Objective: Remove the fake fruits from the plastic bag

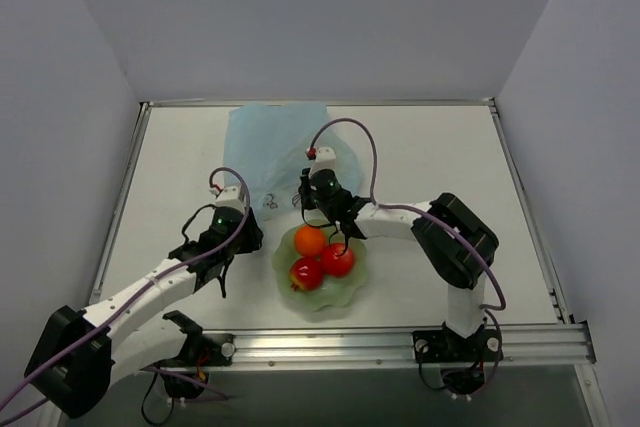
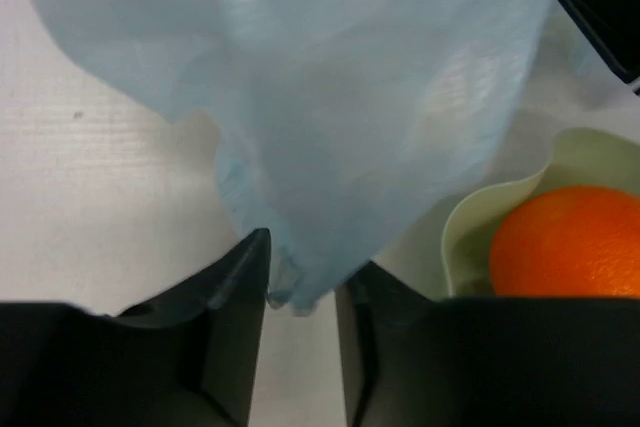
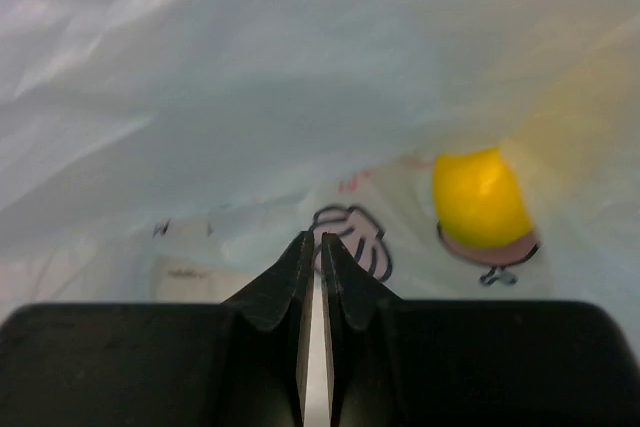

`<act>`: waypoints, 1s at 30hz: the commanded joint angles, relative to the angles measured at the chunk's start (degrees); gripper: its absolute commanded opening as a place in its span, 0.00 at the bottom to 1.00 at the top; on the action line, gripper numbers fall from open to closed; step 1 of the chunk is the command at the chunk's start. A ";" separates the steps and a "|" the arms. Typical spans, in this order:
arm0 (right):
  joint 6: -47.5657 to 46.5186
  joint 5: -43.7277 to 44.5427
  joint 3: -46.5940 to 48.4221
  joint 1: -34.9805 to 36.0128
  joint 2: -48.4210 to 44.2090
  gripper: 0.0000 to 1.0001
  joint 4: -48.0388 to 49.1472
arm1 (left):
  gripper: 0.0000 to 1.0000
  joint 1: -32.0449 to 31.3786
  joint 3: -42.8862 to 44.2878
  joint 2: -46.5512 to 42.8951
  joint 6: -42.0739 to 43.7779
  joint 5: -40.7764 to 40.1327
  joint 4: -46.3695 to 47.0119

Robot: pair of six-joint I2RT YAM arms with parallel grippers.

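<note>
My left gripper should clamp the bag's corner (image 2: 300,279), which is loose in it, and keep the bag open before my right gripper takes the yellow fruit (image 3: 482,199).
The light-blue plastic bag (image 1: 272,142) lies at the back of the table, and its near edge is lifted. My right gripper (image 1: 312,199) (image 3: 312,239) is shut on nothing, reaching under the bag's lifted film by the printed patch (image 3: 355,237). A yellow fruit (image 3: 480,197) shows through the bag just right of the fingers. My left gripper (image 1: 243,230) (image 2: 303,267) is nearly shut, and a hanging corner of the bag (image 2: 330,127) dips between its fingertips without being clamped. An orange (image 1: 310,239) (image 2: 570,242) and two red apples (image 1: 306,272) (image 1: 338,260) sit in the pale green bowl (image 1: 352,287).
The scalloped bowl's rim (image 2: 470,217) is just right of my left gripper. A metal rail (image 1: 400,345) runs along the table's near edge. Grey walls close in the table on the left, back and right.
</note>
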 commanded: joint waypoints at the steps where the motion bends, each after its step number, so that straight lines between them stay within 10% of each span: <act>1: -2.19 4.41 5.05 -3.16 2.25 0.04 9.27 | 0.25 -0.29 5.44 1.06 1.84 1.26 8.91; 8: -8.70 15.51 8.49 -6.32 3.94 0.06 17.53 | 0.03 -2.04 5.36 2.38 -0.01 5.76 11.73; 21: -3.61 9.01 -4.04 -4.32 -10.55 0.17 6.11 | 0.02 -2.31 10.88 1.93 -2.91 12.87 15.94; 30: -5.71 3.21 -5.67 -0.79 -10.49 0.41 5.50 | 0.02 -2.31 11.33 1.33 -3.97 15.08 16.91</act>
